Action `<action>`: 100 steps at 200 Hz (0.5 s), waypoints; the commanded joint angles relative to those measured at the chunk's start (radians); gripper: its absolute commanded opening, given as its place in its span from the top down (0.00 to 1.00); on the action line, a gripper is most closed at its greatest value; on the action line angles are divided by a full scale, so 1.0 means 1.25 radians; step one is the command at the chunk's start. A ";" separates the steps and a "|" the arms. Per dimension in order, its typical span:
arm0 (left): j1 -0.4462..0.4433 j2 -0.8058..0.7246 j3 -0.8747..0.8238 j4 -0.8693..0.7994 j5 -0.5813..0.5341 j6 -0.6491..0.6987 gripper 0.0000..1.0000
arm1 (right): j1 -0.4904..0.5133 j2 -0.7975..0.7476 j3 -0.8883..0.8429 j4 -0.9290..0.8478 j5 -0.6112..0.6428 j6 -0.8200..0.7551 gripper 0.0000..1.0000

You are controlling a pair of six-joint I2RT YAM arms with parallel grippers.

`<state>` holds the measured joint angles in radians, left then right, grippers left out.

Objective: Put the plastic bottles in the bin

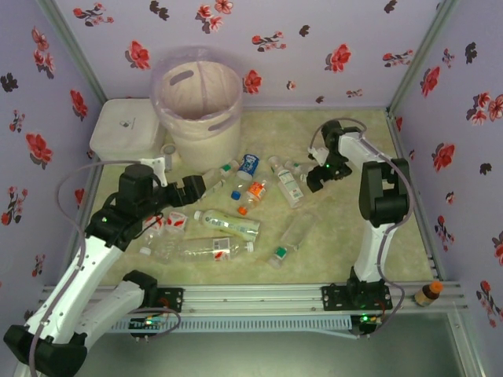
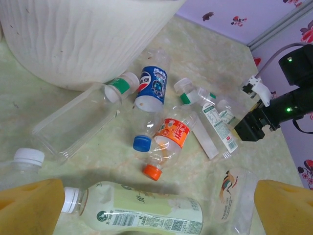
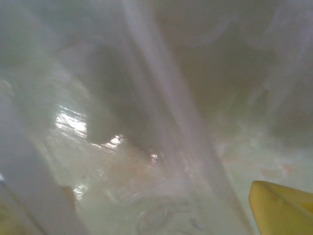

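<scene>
The clear bottle at my right gripper [image 1: 298,168] is far from the bin, so next the right gripper passes it to the left gripper over the orange-labelled bottle [image 1: 255,191].
The cream-white bin [image 1: 196,98] with a pink liner stands at the back left; its ribbed wall [image 2: 83,39] fills the top of the left wrist view. Several plastic bottles lie on the table in front of it, among them a blue-labelled one [image 1: 250,165], an orange-labelled one [image 2: 172,134] and a green-labelled one [image 2: 142,210]. My left gripper [image 1: 195,188] hangs open well above the green-labelled bottle, with its yellow fingers [image 2: 29,203] at either side. My right gripper [image 1: 314,179] is low at the right of the pile. Its wide-set jaws straddle a clear bottle [image 3: 161,147], seen very close and blurred.
A white lidded box [image 1: 122,126] sits left of the bin. A small brown bottle with an orange cap [image 1: 428,293] rests on the front rail at the right. Flowered walls close in the table on three sides. A clear bottle with a green cap [image 1: 291,236] lies apart at front right.
</scene>
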<state>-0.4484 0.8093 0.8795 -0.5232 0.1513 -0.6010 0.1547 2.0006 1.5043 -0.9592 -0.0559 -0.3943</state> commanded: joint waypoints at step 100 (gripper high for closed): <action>-0.008 0.029 0.001 0.031 0.002 -0.010 0.00 | -0.006 0.036 0.079 -0.073 -0.097 -0.036 0.05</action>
<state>-0.4538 0.8387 0.8757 -0.5037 0.1509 -0.6086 0.1547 2.0167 1.6066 -0.9859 -0.1352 -0.4381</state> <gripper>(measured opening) 0.997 0.948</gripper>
